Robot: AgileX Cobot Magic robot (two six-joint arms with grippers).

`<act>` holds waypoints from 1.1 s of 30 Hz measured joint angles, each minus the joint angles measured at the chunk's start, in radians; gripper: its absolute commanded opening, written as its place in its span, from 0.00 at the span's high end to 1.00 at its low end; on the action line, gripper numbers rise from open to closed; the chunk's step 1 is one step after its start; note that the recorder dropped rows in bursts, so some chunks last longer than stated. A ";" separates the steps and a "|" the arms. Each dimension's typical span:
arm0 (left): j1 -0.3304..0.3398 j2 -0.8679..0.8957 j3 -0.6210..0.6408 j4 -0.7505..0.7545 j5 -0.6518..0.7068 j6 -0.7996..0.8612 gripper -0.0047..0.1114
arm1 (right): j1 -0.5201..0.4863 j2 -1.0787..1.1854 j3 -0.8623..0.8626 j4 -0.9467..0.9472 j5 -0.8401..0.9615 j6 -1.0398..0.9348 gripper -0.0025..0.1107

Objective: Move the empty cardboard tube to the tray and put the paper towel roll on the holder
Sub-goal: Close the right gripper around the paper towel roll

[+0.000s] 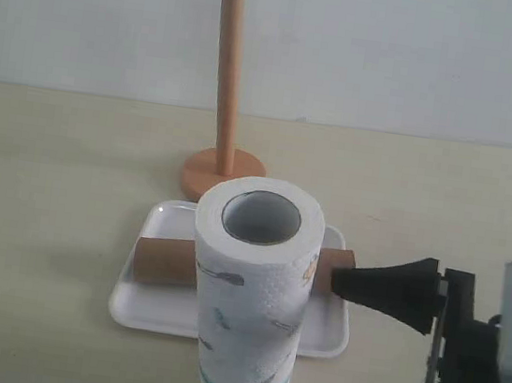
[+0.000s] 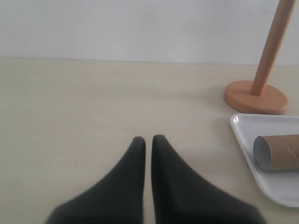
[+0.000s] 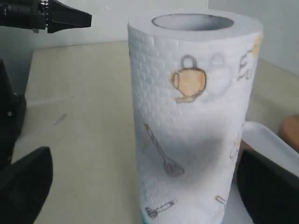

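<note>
My right gripper still needs to grasp the roll [image 1: 254, 309], and the paper towel roll's hole [image 1: 262, 218] looks wider than the holder's post. The roll will slide down to the holder's base when I later lower it over the post.
The paper towel roll [image 1: 247, 294] stands upright in front of the tray [image 1: 142, 304]; its bottom is cut off by the frame. The empty cardboard tube [image 1: 164, 260] lies across the tray behind it. Farther back the holder [image 1: 226, 74] stands bare. My right gripper [image 1: 304, 343] is open, one finger on each side of the roll [image 3: 191, 93], with a wide gap at one finger [image 3: 28, 186]. My left gripper [image 2: 148, 140] is shut and empty over bare table, away from the tube [image 2: 280, 151], the tray [image 2: 275, 186] and the holder [image 2: 266, 56].
A pale wall runs behind the beige table. In the right wrist view the left gripper [image 3: 70, 18] shows dark beyond the roll, and the tray's rim [image 3: 271, 140] and the holder's orange base [image 3: 290, 130] lie close beside the far finger.
</note>
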 measured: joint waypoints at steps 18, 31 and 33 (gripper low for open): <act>0.000 0.000 0.000 0.000 0.000 0.000 0.92 | 0.241 0.364 -0.127 0.372 -0.034 -0.197 0.05; 0.000 0.000 0.000 0.000 0.000 0.000 0.92 | 0.241 0.471 -0.219 0.326 -0.091 -0.142 0.19; 0.000 0.000 0.000 0.000 0.000 0.000 0.92 | 0.241 0.471 -0.219 0.324 -0.093 -0.149 0.41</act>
